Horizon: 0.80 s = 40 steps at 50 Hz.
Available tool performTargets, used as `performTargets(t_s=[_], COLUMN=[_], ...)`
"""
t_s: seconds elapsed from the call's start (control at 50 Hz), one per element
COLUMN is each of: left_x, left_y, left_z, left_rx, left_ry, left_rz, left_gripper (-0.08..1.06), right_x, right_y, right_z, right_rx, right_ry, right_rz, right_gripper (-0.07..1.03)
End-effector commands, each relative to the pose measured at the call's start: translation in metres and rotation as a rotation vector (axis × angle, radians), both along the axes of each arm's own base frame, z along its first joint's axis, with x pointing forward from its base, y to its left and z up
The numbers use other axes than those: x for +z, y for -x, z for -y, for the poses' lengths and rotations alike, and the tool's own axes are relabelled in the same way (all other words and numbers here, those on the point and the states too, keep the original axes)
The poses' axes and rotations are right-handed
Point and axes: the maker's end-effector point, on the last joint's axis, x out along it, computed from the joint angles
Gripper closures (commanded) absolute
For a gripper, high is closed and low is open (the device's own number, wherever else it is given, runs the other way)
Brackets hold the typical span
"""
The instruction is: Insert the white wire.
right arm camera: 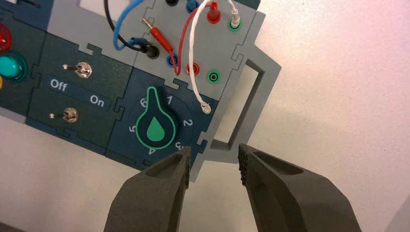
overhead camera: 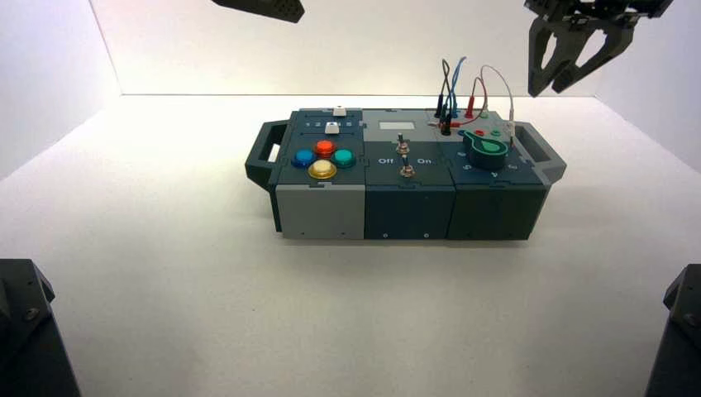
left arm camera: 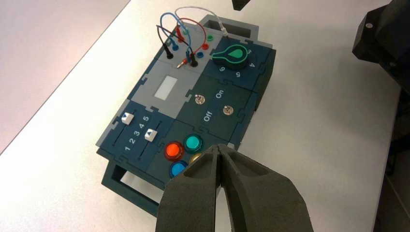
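I expect the white wire (overhead camera: 503, 79) to keep a standing loop when I push the loose plug into its socket, because the wire arches up from its seated plug (right arm camera: 235, 19).
The white wire (right arm camera: 192, 58) arches over the wire panel at the box's right end. One white plug (right arm camera: 234, 21) sits in a green socket at the panel's far corner. Its other plug (right arm camera: 206, 108) is loose, its metal tip resting on the box's top beside the green knob (right arm camera: 155, 127). An empty green socket (right arm camera: 213, 76) lies close to that loose end. From above, the white wire (overhead camera: 501, 87) rises beside the red one. My right gripper (overhead camera: 552, 87) hangs open, high above and behind the box's right end, holding nothing. My left gripper (left arm camera: 220, 149) is shut and empty, above the coloured buttons.
Red, blue and black wires (right arm camera: 121, 36) cross the same panel. Two toggle switches (right arm camera: 71, 115) marked Off and On stand in the middle module. The box's grey handle (right arm camera: 241, 111) juts out past the loose plug. Dark arm bases (overhead camera: 25, 331) stand at both near corners.
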Motion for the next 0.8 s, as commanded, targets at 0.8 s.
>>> performTargets(t_s=[0.8], left_x=[-0.002], left_y=[-0.014], left_z=[-0.006], left_rx=[0.037], left_ry=[-0.029], left_rz=[-0.004], left_gripper=[1.01], right_x=[-0.012], right_y=[-0.024], right_z=[-0.010], right_rx=[0.031], right_ry=[0.012], right_rz=[-0.031], right_gripper=[0.44])
